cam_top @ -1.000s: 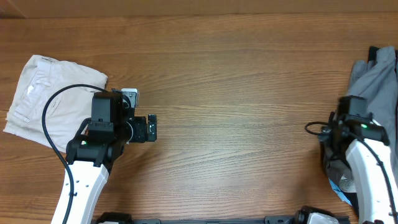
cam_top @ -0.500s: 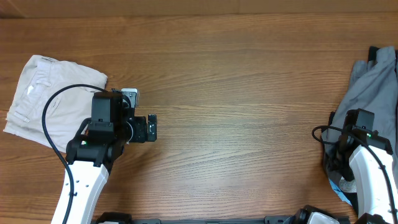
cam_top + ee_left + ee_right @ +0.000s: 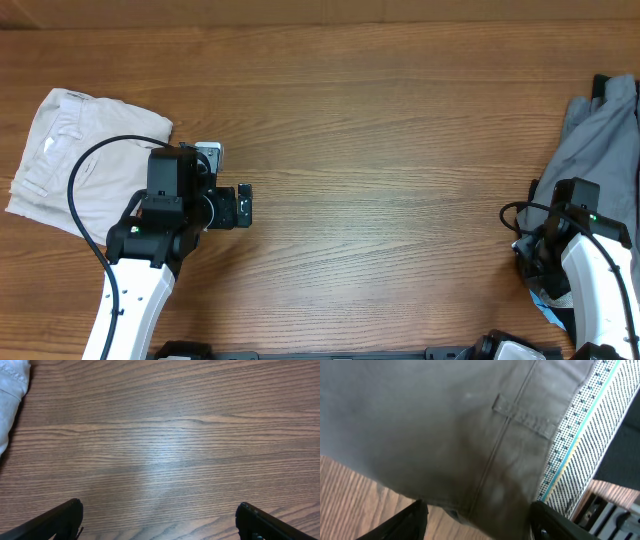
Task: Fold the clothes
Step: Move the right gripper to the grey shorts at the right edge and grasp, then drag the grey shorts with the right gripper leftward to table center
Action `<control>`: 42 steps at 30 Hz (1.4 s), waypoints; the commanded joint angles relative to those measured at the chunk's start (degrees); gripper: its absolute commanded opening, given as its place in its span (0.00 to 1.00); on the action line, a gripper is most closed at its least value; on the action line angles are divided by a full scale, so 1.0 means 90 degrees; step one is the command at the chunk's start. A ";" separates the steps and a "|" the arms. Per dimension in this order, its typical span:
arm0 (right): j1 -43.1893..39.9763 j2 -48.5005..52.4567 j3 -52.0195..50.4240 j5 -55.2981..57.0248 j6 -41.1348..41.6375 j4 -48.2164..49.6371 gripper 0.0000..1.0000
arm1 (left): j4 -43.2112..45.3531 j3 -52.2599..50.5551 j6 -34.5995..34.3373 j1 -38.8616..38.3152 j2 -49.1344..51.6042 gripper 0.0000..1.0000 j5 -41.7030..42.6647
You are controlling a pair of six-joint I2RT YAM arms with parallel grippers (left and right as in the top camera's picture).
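Note:
I should drag the grey shorts (image 3: 590, 160) to the middle (image 3: 355, 195) with my right gripper for my left gripper, because they lie crumpled at the table's edge, beyond my left gripper's reach.
The grey shorts (image 3: 605, 130) lie crumpled at the table's far right edge. In the right wrist view the grey fabric (image 3: 445, 425) fills the frame, with a belt loop and a seam. My right gripper (image 3: 475, 520) is open, its fingers spread either side of the fabric's lower edge, close over it. In the overhead view the right arm covers that gripper (image 3: 535, 262). My left gripper (image 3: 243, 205) is open and empty over bare wood, right of the cream shorts; in the left wrist view (image 3: 160, 520) nothing lies between its fingers.
Folded cream-white shorts (image 3: 70, 150) lie at the left; their corner shows in the left wrist view (image 3: 10, 395). The white patterned band with a teal stripe (image 3: 592, 435) is the grey shorts' inner waistband. The table's right edge is close to the right arm.
My right arm has pulled back toward the near right corner and now sits low over the grey shorts. The left arm has not moved.

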 commanded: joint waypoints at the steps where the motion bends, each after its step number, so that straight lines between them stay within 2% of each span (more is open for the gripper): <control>1: -0.0036 -0.0015 -0.0012 -0.0206 0.0046 -0.0005 0.69 | 0.0034 0.0172 0.0010 0.0039 0.0000 1.00 0.0022; 4: -0.0036 -0.0015 -0.0015 -0.0289 0.0046 -0.0012 0.68 | 0.0032 0.0172 0.0010 0.0039 0.0000 1.00 0.0022; 5: -0.0036 -0.0015 -0.0017 -0.0311 0.0049 -0.0022 0.64 | 0.0029 0.0172 0.0010 0.0039 0.0000 1.00 0.0019; 11: -0.0036 -0.0015 -0.0236 -0.0483 0.0214 0.0092 0.29 | 0.0058 0.0172 0.0010 0.0039 0.0000 1.00 0.0019; 13: -0.0036 -0.0015 -0.0350 -0.0491 0.0214 0.0180 0.04 | 0.0070 0.0172 0.0010 0.0039 0.0000 1.00 0.0017; 21: -0.0034 -0.0019 -0.0291 -0.1120 -0.0010 0.0291 0.04 | 0.0080 0.0172 0.0010 0.0039 0.0000 1.00 0.0017; 24: -0.0029 -0.0044 0.0294 -0.2023 -0.0687 0.0284 0.04 | 0.0080 0.0172 0.0010 0.0039 0.0000 1.00 0.0017; 29: 0.0427 -0.0053 0.1812 -0.4488 -0.2079 0.0321 0.04 | 0.0175 0.0172 0.0007 0.0039 0.0000 1.00 0.0017; 34: 0.1717 -0.0053 0.2863 -0.4860 -0.2178 0.0403 0.04 | 0.0199 0.0172 0.0007 0.0039 0.0000 1.00 0.0019; 42: 0.4204 0.0389 0.2871 -0.4257 -0.1600 0.0748 0.04 | 0.0206 0.0172 0.0007 0.0039 0.0000 1.00 0.0017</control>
